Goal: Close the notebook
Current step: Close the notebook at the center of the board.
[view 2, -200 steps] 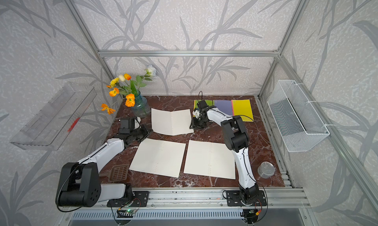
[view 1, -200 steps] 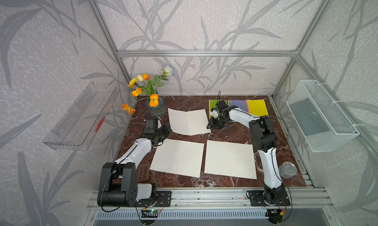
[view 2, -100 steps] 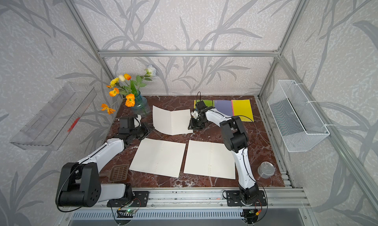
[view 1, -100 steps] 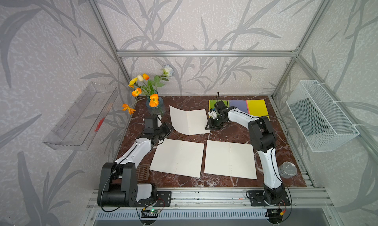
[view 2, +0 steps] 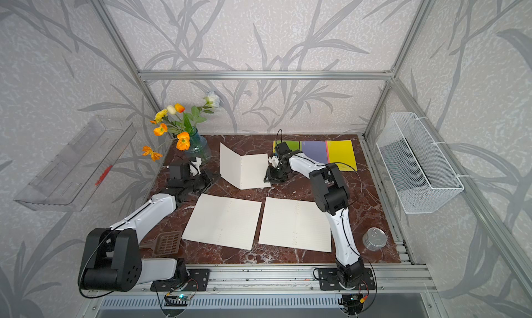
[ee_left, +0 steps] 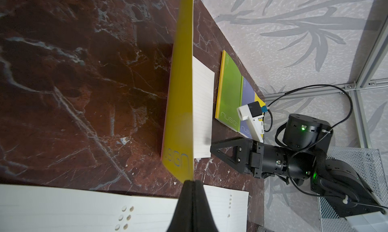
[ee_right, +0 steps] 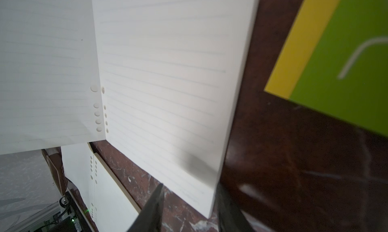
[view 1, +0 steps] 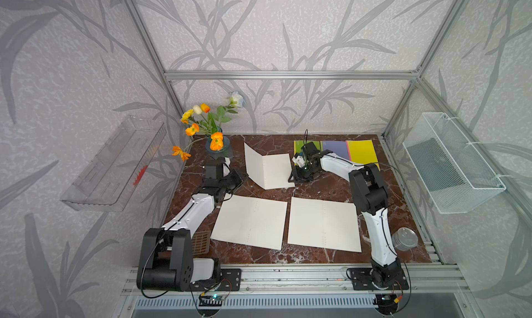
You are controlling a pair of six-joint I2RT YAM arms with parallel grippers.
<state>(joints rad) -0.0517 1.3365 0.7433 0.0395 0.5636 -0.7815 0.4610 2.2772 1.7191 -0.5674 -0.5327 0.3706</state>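
I keep swinging the raised yellow cover, which my left gripper holds by its front corner [view 1: 248, 174], until the cover leans over the flat pages [view 1: 278, 172], and then let go.
The notebook [view 1: 273, 169] lies at the back middle of the table, also seen as the notebook [view 2: 250, 171]. Its right half rests flat and its left half, with a yellow cover [ee_left: 181, 94], stands steeply raised. My left gripper [view 1: 246, 176] is shut on the front outer corner of that cover, and my left gripper [ee_left: 191, 181] shows closed fingers pinching the yellow edge. My right gripper [view 1: 293, 179] points down at the front right corner of the flat half. In the right wrist view my right gripper [ee_right: 190, 185] stands open, its fingers on either side of that corner of the white pages [ee_right: 168, 73].
Two more open notebooks [view 1: 250, 221] [view 1: 324, 224] lie flat at the front. Closed green, purple and yellow notebooks [view 1: 348, 152] sit at the back right. A flower vase [view 1: 217, 145] stands back left, a tin can [view 1: 404, 238] front right, a brown scoop [view 1: 201, 241] front left.
The notebook's left half has risen from nearly flat to steeply raised, carried by my left gripper moving up and toward the back. My right gripper has stayed at the right corner.
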